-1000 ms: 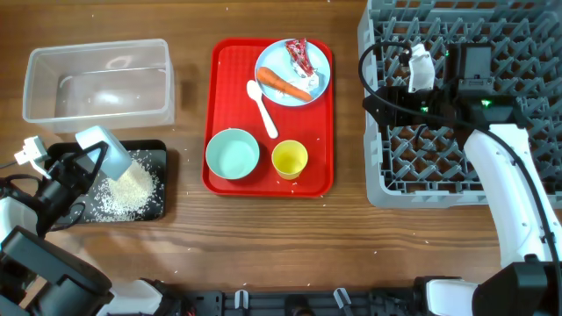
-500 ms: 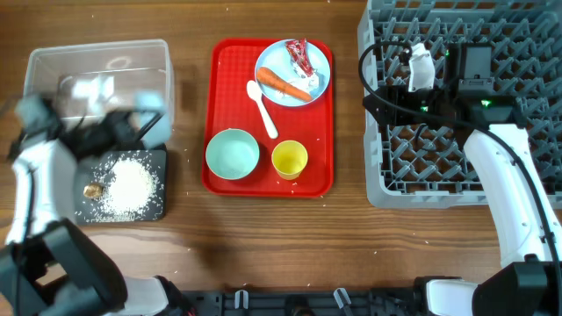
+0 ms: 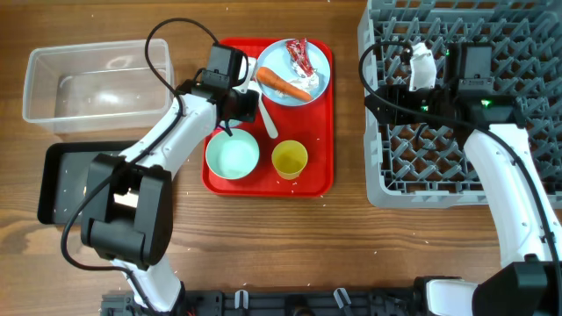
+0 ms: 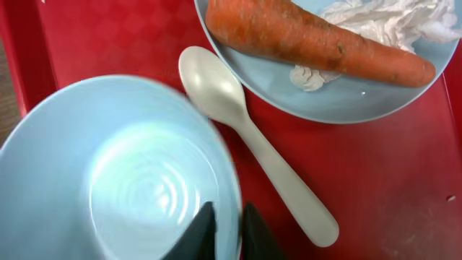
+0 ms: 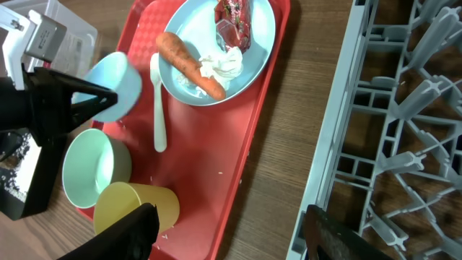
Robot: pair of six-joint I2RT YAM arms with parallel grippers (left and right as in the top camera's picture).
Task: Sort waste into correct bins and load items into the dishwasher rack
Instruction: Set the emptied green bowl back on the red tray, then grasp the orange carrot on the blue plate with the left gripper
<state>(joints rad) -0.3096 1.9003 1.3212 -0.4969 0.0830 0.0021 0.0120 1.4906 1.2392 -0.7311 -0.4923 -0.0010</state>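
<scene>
The carrot [image 3: 282, 84] rests on the pale-blue plate, so my left gripper should put the bowl down and take the carrot to the black tray [image 3: 68, 189] before I load dishes.
My left gripper [image 4: 227, 230] is shut on the rim of a pale-blue bowl [image 4: 137, 180]. It holds the bowl tilted just above the red tray, as the right wrist view shows [image 5: 115, 81]. Overhead, this gripper [image 3: 235, 101] is beside the white spoon [image 3: 263, 110]. The second bowl [image 3: 233, 154] and the yellow cup [image 3: 290, 160] stand on the tray. The pale-blue plate [image 3: 318, 77] carries the carrot [image 3: 283, 84], the red-and-white wrapper [image 3: 300, 54] and a white crumpled piece [image 5: 224, 63]. My right gripper [image 5: 229, 224] is open and empty over the left edge of the dishwasher rack [image 3: 492, 149].
The clear tub [image 3: 97, 83] stands at the far left, with the black tray [image 3: 61, 184] in front of it, partly under my left arm. The flat red tray [image 3: 312, 180] lies mid-table. A few rice grains dot the wood.
My left arm has swung right with the bowl, from over the black tray to over the red tray. The rice pile still shows in the black tray, partly hidden by my left arm. The right arm has not moved.
</scene>
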